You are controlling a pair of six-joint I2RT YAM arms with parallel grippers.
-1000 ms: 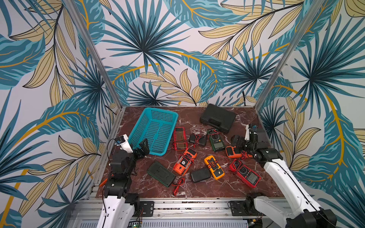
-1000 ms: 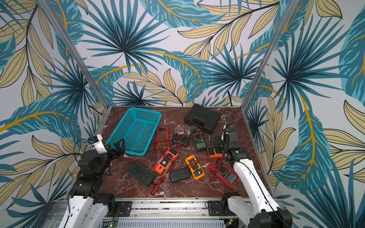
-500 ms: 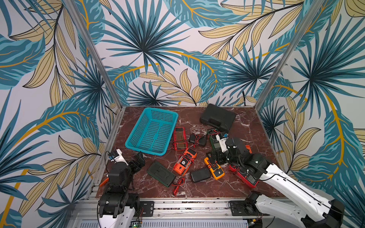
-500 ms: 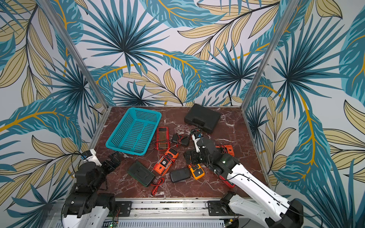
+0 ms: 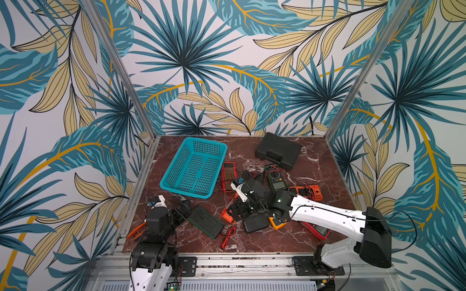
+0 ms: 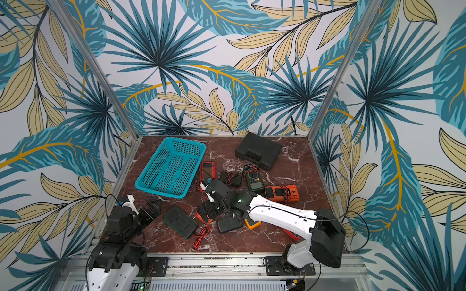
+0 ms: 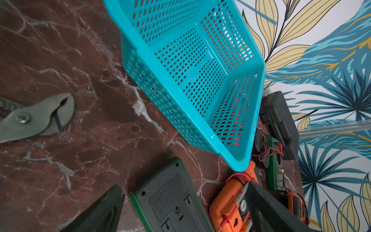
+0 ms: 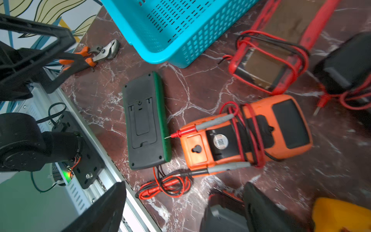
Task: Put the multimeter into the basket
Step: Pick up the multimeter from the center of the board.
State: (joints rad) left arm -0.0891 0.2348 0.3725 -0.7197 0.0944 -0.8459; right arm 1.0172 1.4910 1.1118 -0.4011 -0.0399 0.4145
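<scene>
The green-edged multimeter [image 5: 206, 222] is crooked to the basket, so my left gripper should move to its free edge [image 5: 200, 229] while my right gripper turns it from the opposite edge.
The teal mesh basket [image 5: 185, 192] [image 6: 161, 192] [image 7: 152, 84] [image 8: 180, 24] stands empty at the back left of the marble table. Several multimeters lie in the middle. An orange multimeter [image 8: 247, 136] [image 5: 227, 216] [image 7: 226, 209], face down and wrapped in its leads, lies under my right gripper [image 5: 239, 209] [image 6: 209, 209] [image 8: 182, 209], which hovers open and holds nothing. A green-edged multimeter [image 5: 205, 221] [image 8: 144, 124] [image 7: 170, 200] lies face down beside it. My left gripper [image 5: 185, 206] [image 6: 153, 207] [image 7: 183, 211] is open at the front left, next to the green-edged one.
A black hard case [image 5: 277, 151] sits at the back right. Red [image 5: 229, 173], green [image 5: 276, 177], yellow [image 5: 277, 223], black [image 5: 256, 224] and another orange meter [image 5: 305, 192] crowd the centre. Orange-handled pliers [image 5: 136, 230] [image 7: 40, 116] lie by the left rail. Loose leads [image 5: 228, 236] trail near the front.
My right arm has swung from the right side to the middle, over the orange multimeter. The left arm has drawn back from the basket toward the front left.
</scene>
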